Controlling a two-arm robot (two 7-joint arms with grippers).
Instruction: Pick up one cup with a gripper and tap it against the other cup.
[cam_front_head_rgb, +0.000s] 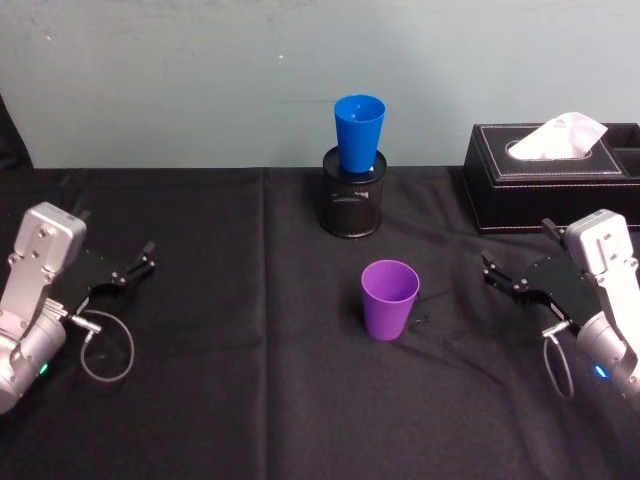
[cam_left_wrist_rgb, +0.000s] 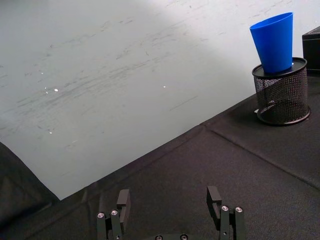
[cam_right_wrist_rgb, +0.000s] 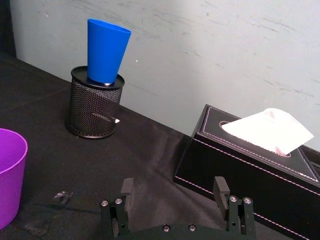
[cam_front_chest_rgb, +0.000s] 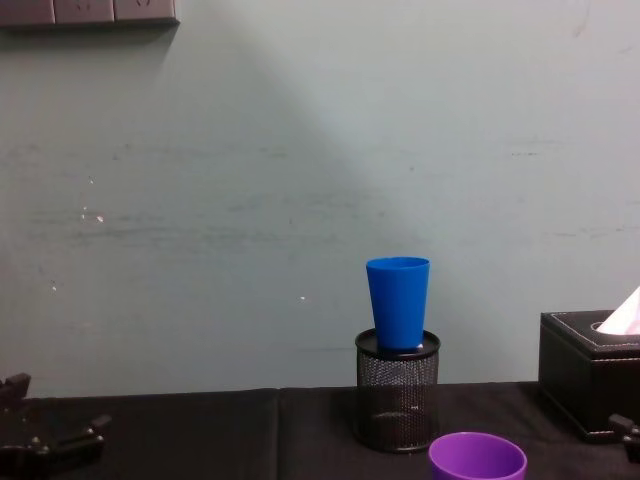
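I expect the blue cup (cam_front_chest_rgb: 398, 303) to stay upright when I tap the purple cup against it, because it sits flat on the pen holder's closed top (cam_front_chest_rgb: 371, 346).
The purple cup (cam_front_head_rgb: 389, 299) stands upright on the black cloth at the table's middle; its rim shows in the chest view (cam_front_chest_rgb: 477, 458) and its side in the right wrist view (cam_right_wrist_rgb: 9, 175). The blue cup (cam_front_head_rgb: 359, 132) stands upright on top of a black mesh pen holder (cam_front_head_rgb: 354, 195) farther back, also seen at the blue cup (cam_left_wrist_rgb: 274, 41), (cam_right_wrist_rgb: 105, 50), (cam_front_chest_rgb: 398, 301). My right gripper (cam_front_head_rgb: 497, 275) rests open to the right of the purple cup, its fingers (cam_right_wrist_rgb: 125, 189) empty. My left gripper (cam_front_head_rgb: 138, 262) lies open at the far left, fingers (cam_left_wrist_rgb: 123, 199) empty.
A black tissue box (cam_front_head_rgb: 560, 175) with a white tissue sticking out stands at the back right, behind my right gripper. A pale wall rises just behind the table. Light grey cables loop beside both wrists.
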